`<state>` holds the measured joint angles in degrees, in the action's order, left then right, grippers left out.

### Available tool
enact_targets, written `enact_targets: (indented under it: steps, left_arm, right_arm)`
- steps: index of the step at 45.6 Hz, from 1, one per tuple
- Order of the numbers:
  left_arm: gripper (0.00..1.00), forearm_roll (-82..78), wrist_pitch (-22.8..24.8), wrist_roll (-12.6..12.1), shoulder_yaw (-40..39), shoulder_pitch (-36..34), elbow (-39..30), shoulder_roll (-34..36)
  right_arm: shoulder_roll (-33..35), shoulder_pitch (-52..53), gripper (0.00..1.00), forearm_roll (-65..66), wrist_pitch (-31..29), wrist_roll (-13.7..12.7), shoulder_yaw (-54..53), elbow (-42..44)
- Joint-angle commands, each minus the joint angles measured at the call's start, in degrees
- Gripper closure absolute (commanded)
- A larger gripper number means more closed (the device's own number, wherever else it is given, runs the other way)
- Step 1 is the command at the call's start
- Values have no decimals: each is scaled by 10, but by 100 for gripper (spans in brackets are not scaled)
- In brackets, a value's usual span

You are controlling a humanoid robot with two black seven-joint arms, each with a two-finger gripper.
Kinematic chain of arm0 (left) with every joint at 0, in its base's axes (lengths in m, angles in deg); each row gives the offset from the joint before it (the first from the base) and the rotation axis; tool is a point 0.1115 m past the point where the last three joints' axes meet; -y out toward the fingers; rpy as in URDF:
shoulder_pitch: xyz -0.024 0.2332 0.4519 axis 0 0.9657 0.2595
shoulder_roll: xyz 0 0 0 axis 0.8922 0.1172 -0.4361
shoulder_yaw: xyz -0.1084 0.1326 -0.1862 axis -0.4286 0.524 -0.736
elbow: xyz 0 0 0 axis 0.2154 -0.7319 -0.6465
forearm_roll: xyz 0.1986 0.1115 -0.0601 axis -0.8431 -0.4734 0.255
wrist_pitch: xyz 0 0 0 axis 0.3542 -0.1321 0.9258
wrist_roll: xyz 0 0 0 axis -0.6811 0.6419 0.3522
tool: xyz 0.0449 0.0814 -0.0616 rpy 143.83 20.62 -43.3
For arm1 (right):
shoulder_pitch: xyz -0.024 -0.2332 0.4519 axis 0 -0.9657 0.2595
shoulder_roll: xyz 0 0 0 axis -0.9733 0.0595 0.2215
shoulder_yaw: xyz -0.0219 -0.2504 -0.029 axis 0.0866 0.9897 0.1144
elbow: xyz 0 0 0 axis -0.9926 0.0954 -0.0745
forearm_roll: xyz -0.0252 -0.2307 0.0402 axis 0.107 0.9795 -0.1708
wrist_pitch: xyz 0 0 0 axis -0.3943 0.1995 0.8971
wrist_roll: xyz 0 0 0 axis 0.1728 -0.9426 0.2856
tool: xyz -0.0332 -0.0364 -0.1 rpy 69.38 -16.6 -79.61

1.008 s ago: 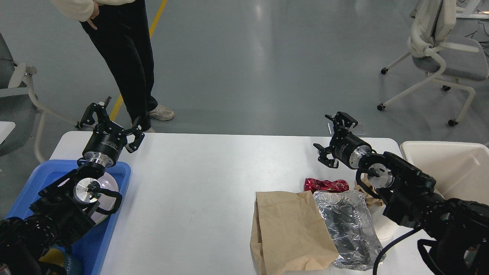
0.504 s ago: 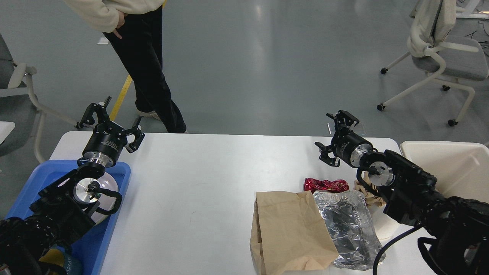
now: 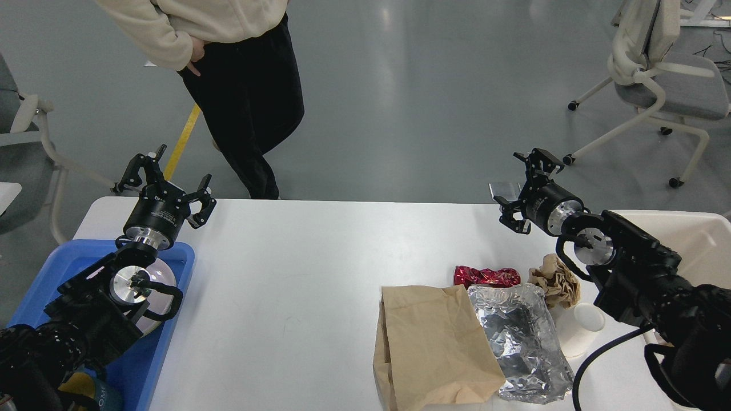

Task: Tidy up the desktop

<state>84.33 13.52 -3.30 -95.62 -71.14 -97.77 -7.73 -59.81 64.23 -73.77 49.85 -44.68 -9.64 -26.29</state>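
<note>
The crumpled brown paper ball [image 3: 555,281] is bunched into a tight clump by deep creases [image 3: 558,275], so it will stay wadded together when I lift it.
The white desktop [image 3: 297,268] fills the lower view. At its front right lie a flat brown paper bag [image 3: 434,348], a crumpled silver foil bag [image 3: 522,339], a crushed red drink can and a crumpled brown paper ball [image 3: 555,279], and a white paper cup [image 3: 581,326] stands upside down. My right gripper [image 3: 528,185] hovers open above the desktop's far right edge, behind the can and apart from it. Open and holding nothing, my left gripper [image 3: 163,180] stands at the far left corner, just beyond the blue tray.
A blue tray [image 3: 74,268] with a white round object [image 3: 160,285] sits at the left edge. A cream bin [image 3: 685,240] stands at the right. A person [image 3: 245,85] stands just behind the table. Office chairs [image 3: 657,74] are at the far right and left.
My right gripper has risen and moved right and away, uncovering the paper ball and the cup. The person has stepped right along the table's far side. The left arm is unmoved.
</note>
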Motion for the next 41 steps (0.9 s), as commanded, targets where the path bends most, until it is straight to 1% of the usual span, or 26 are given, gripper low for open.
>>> enact_targets:
  steps: [1,13,41]
  left_arm:
    - [3,0,0,0,0,0,0,0]
    - [3,0,0,0,0,0,0,0]
    - [3,0,0,0,0,0,0,0]
  right_arm:
    - [-3,1,0,0,0,-1,-5,0]
    - [-16,-1,0,0,2,0,-6,1]
    - [-10,-1,0,0,7,0,-8,5]
